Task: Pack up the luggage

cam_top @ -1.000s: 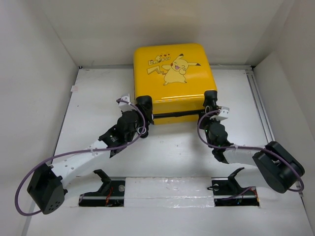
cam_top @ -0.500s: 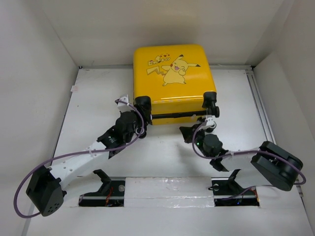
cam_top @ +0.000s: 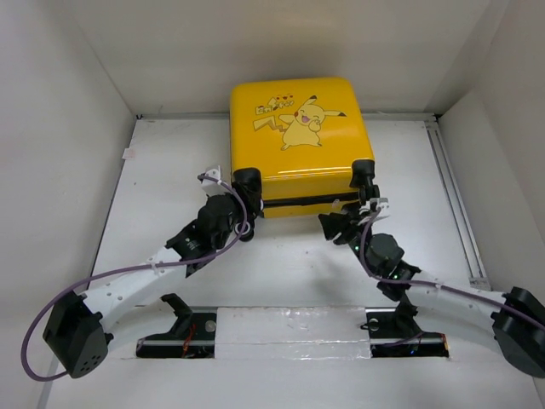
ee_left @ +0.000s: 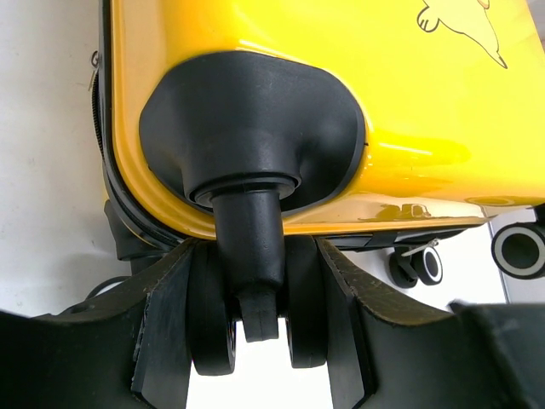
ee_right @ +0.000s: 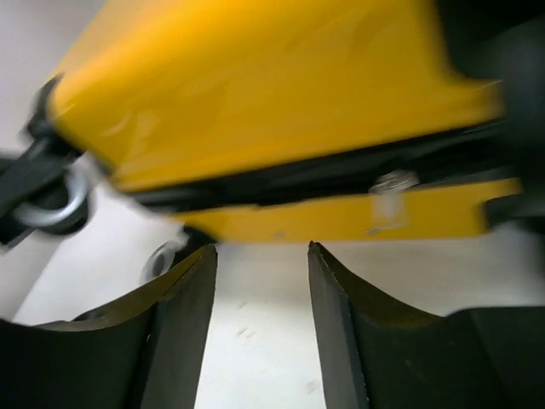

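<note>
The zipper pull (ee_right: pixel 390 201) hangs to one side of the right gripper's open fingers, so the robot should bring them in to the seam (ee_right: pixel 451 158) beside the wheel before closing them.
The luggage (cam_top: pixel 298 162) is a yellow Pikachu-print suitcase lying flat and closed at the back of the white table. My left gripper (cam_top: pixel 242 203) is at its near-left corner, and in the left wrist view my left gripper (ee_left: pixel 260 328) is shut on the black twin caster wheel (ee_left: pixel 211 315) under the yellow shell (ee_left: pixel 409 102). My right gripper (cam_top: pixel 341 223) hovers just before the near edge, left of the near-right wheel (cam_top: pixel 366 175). In the blurred right wrist view my right gripper (ee_right: pixel 260 249) stands open over bare table, below the shell (ee_right: pixel 255 102) and its dark zipper seam (ee_right: pixel 298 183).
White walls box in the table on three sides. A grooved rail (cam_top: pixel 451 196) runs along the right side. The arm mounts and a taped strip (cam_top: pixel 289 328) lie along the near edge. Two further caster wheels (ee_left: pixel 417 264) show under the suitcase's near side.
My right gripper left the near-right wheel, drew back leftward along the front edge and opened. Its arm swung out to the right. The left gripper kept its hold on the wheel.
</note>
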You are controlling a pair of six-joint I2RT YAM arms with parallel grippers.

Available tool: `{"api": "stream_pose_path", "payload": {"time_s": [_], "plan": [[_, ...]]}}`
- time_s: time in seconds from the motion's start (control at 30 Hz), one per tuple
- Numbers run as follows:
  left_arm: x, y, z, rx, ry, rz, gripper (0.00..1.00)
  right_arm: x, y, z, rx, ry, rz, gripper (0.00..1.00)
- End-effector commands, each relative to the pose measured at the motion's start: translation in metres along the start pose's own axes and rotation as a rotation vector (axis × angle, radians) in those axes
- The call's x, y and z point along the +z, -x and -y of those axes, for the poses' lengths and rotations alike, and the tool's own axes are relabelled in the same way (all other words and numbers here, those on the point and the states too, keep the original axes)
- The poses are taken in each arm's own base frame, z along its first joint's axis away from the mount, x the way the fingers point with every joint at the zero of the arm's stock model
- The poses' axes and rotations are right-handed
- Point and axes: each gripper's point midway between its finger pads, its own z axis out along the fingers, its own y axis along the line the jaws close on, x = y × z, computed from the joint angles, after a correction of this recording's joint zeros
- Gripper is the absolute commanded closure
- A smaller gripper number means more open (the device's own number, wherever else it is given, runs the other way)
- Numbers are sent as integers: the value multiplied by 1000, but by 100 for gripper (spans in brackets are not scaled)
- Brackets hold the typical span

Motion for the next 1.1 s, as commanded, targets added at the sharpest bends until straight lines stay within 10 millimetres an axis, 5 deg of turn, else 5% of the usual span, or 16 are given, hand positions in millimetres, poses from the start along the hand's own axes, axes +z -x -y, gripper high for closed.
{"api": "stream_pose_path", "payload": {"time_s": [0.0, 0.2, 0.53, 0.9, 1.07], "plan": [[-21, 22, 55, -42, -233, 26, 100, 1, 23, 44, -16, -217, 40, 46], [-21, 23, 56, -35, -236, 32, 100, 12, 27, 75, -41, -345, -8, 44], [-23, 19, 58, -32, -251, 20, 100, 55, 26, 49, -124, -144, -24, 47], [-20, 12, 52, -21, -224, 4, 100, 72, 33, 50, -135, -123, 35, 91], [-21, 13, 52, -25, -230, 11, 100, 63, 40, 46, -131, -122, 61, 100]]}}
